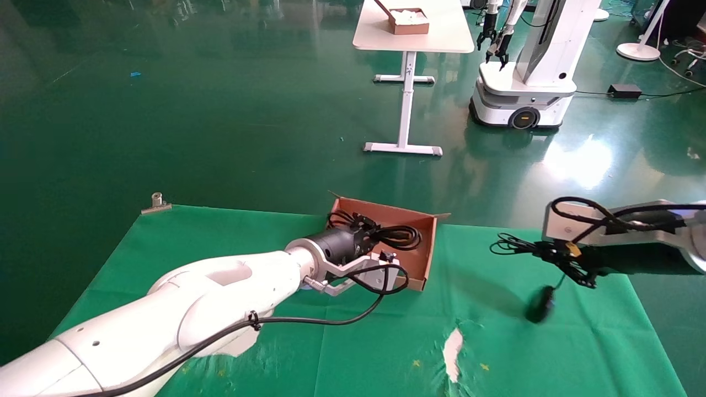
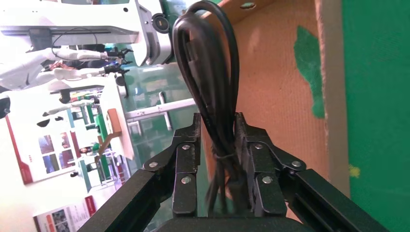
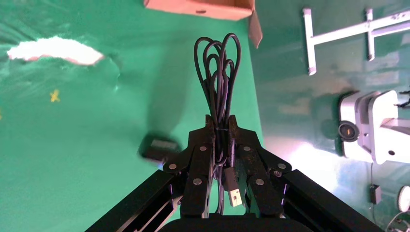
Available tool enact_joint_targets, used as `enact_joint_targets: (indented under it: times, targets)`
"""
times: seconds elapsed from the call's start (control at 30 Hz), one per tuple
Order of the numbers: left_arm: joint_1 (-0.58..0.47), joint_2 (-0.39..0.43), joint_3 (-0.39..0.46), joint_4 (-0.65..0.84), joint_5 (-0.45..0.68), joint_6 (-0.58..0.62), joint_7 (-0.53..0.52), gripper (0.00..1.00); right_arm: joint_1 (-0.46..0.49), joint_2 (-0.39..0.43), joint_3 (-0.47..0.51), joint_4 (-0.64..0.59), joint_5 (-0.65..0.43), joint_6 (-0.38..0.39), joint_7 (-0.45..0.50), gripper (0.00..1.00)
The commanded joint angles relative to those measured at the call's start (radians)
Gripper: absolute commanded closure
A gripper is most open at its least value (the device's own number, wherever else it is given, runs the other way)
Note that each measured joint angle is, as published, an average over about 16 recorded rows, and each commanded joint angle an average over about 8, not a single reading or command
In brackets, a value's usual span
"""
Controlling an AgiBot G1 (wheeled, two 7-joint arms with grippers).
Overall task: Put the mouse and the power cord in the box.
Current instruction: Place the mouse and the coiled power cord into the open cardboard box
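My left gripper should let the power cord (image 1: 400,237) drop inside the box and move away before my right gripper brings the mouse over, because the left gripper is blocking the space over the box (image 1: 404,220).
The box (image 1: 424,248) stands on the green cloth at mid table. My left gripper (image 1: 370,227) reaches inside it and is shut on the power cord (image 1: 400,237), whose thick black loops lie over the box floor. In the left wrist view the power cord (image 2: 208,58) runs out between the jaws of the left gripper (image 2: 217,118), against the brown box wall (image 2: 270,72). To the right of the box, above the cloth, my right gripper (image 1: 543,251) is shut on the mouse's thin coiled cable (image 3: 217,63). The mouse (image 1: 540,305) dangles below it, blurred. Its silver USB plug (image 3: 233,193) hangs between the fingers of the right gripper (image 3: 220,120).
The green cloth (image 1: 220,231) has a torn white patch (image 1: 453,347) near the front. A metal clip (image 1: 156,203) holds its far left corner. Beyond the table, a white desk (image 1: 411,38) carries a small box, and another robot (image 1: 529,71) stands beside it.
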Motion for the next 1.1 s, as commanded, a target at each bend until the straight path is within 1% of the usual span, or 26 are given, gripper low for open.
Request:
enact_joint_targets:
  times: [0.03, 0.3, 0.43, 0.6, 0.7, 0.83, 0.97, 1.1]
  targets:
    - [-0.008, 0.000, 0.029, 0.005, -0.016, -0.013, -0.010, 0.00, 0.004, -0.005, 0.000, 0.005, 0.002, 0.000, -0.001, 1.00]
    - [-0.033, -0.002, 0.098, 0.025, -0.063, -0.053, -0.043, 0.00, 0.023, -0.042, -0.007, -0.003, 0.000, 0.004, -0.020, 1.00]
    - [-0.052, -0.008, 0.099, 0.078, -0.086, -0.098, -0.077, 0.00, 0.040, -0.059, -0.008, -0.001, 0.002, 0.006, -0.038, 1.00]
    - [-0.082, -0.036, 0.085, 0.168, -0.084, -0.170, -0.108, 0.00, 0.059, -0.082, -0.014, 0.018, -0.006, 0.012, -0.062, 1.00]
    - [-0.102, -0.080, 0.074, 0.191, -0.073, -0.199, -0.115, 0.00, 0.066, -0.103, -0.019, 0.030, -0.015, 0.021, -0.067, 1.00]
    - [-0.123, -0.173, 0.052, 0.171, -0.067, -0.215, -0.131, 0.00, 0.078, -0.145, -0.024, 0.025, -0.021, 0.043, -0.075, 1.00]
    - [-0.127, -0.264, 0.033, 0.099, -0.057, -0.207, -0.151, 0.00, 0.099, -0.208, -0.029, -0.008, -0.021, 0.077, -0.102, 1.00]
    - [-0.117, -0.326, 0.019, 0.005, -0.039, -0.188, -0.171, 0.00, 0.120, -0.292, -0.040, -0.074, -0.025, 0.125, -0.146, 1.00]
